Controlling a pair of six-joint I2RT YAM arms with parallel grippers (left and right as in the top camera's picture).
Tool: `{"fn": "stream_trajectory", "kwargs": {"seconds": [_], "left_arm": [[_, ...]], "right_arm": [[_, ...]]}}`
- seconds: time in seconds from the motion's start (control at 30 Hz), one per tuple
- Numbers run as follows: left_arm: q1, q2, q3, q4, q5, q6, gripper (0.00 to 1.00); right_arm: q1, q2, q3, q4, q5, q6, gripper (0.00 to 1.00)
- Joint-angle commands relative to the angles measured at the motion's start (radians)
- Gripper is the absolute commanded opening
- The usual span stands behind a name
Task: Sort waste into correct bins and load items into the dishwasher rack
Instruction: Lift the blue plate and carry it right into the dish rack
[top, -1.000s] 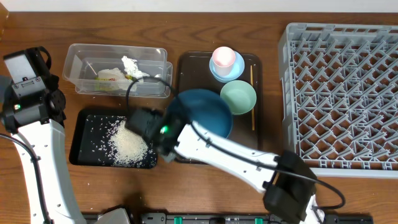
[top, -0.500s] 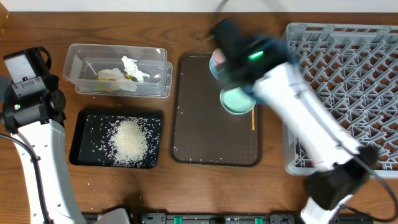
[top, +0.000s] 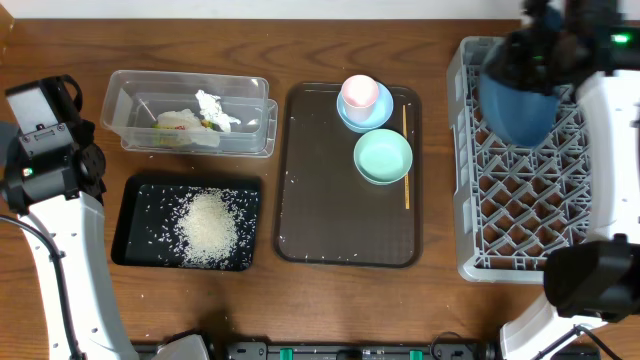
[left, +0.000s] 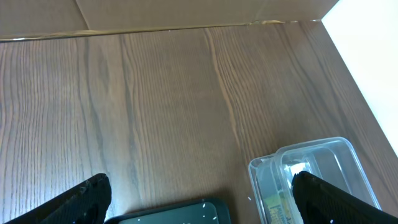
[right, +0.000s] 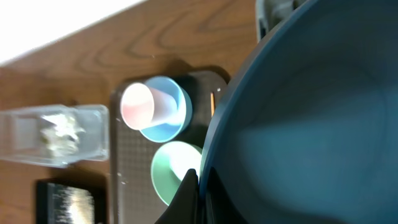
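Next, my right gripper turns the blue plate-bowl (top: 517, 112) on edge before lowering it into the rack (top: 566, 165), because it hangs with its broad side over the rack's wires.
My right gripper (right: 198, 193) is shut on the rim of the large blue plate-bowl (top: 515, 98), which hangs tilted over the far left part of the grey dishwasher rack (top: 540, 215). On the brown tray (top: 325, 225) stand a pink cup (top: 360, 92) inside a pale-blue small bowl (top: 349, 118), a mint-green bowl (top: 383, 157) and a chopstick (top: 405, 150). Rice (top: 207, 228) lies heaped in the black tray (top: 135, 215). The clear tub (top: 125, 100) holds tissue (top: 212, 108) and a wrapper (top: 178, 122). At the far left my left gripper (left: 205, 208) stands open over bare wood.
The left arm's white links (top: 60, 250) run down the table's left side. The right arm's base (top: 590, 280) sits in front of the rack's near left corner. A gap of bare wood separates the brown tray from the rack.
The right arm has carried the blue plate-bowl from the left of the brown tray up and to the right, to above the rack. The left arm has not moved.
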Motion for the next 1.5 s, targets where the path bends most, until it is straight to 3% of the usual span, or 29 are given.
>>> {"fn": "stream_trajectory", "kwargs": {"seconds": [0.0,0.2,0.37,0.8,1.47], "left_arm": [[0.005,0.002,0.003,-0.003,-0.002,-0.005,0.95],[0.005,0.002,0.003,-0.003,-0.002,-0.004,0.95],[0.005,0.002,0.003,-0.003,-0.002,-0.005,0.95],[0.005,0.002,0.003,-0.003,-0.002,-0.005,0.95],[0.005,0.002,0.003,-0.003,-0.002,-0.004,0.95]], "right_arm": [[-0.073,-0.018,0.008,0.002,-0.167,-0.064,0.01],[-0.198,-0.018,0.007,0.058,-0.455,-0.156,0.01],[-0.277,-0.018,-0.019,0.154,-0.651,-0.151,0.01],[-0.294,-0.018,-0.312,0.466,-0.752,-0.036,0.01],[-0.431,-0.019,-0.321,0.484,-0.751,-0.007,0.01]]}}
